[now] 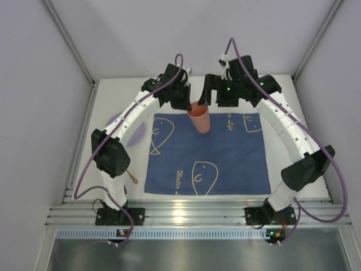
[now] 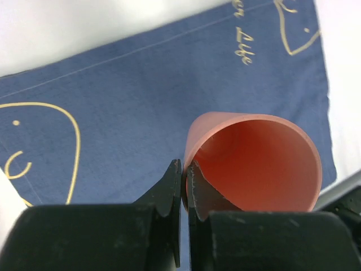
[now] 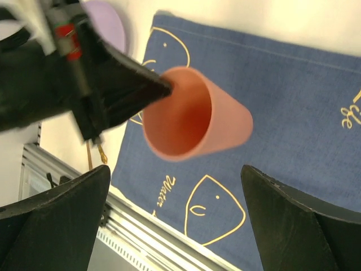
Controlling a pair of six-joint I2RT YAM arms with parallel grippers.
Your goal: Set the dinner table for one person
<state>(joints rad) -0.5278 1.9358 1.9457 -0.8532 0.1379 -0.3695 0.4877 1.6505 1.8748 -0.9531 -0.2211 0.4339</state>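
My left gripper, which is the nearer one to the plate, is holding the cup's rim [image 1: 197, 107]. Next, my right gripper takes over the cup, so that my left gripper is free for the plate [image 1: 136, 135].
A salmon-pink cup [image 1: 199, 118] is over the far edge of the dark blue cloth [image 1: 225, 158], tilted. My left gripper [image 1: 186, 105] is shut on the cup's rim, one finger inside and one outside, as the left wrist view shows [image 2: 183, 167] with the cup [image 2: 254, 164]. My right gripper [image 1: 216, 96] is open and empty just right of the cup; in the right wrist view [image 3: 175, 169] the cup [image 3: 192, 116] shows ahead of its spread fingers. The white dinner table [image 1: 285, 96] lies under everything.
A purple plate [image 1: 114, 120] lies left of the cloth, mostly hidden by my left arm; it also shows in the right wrist view [image 3: 107, 25]. A gold utensil [image 1: 133, 178] lies by the cloth's near left corner. Grey walls surround the table.
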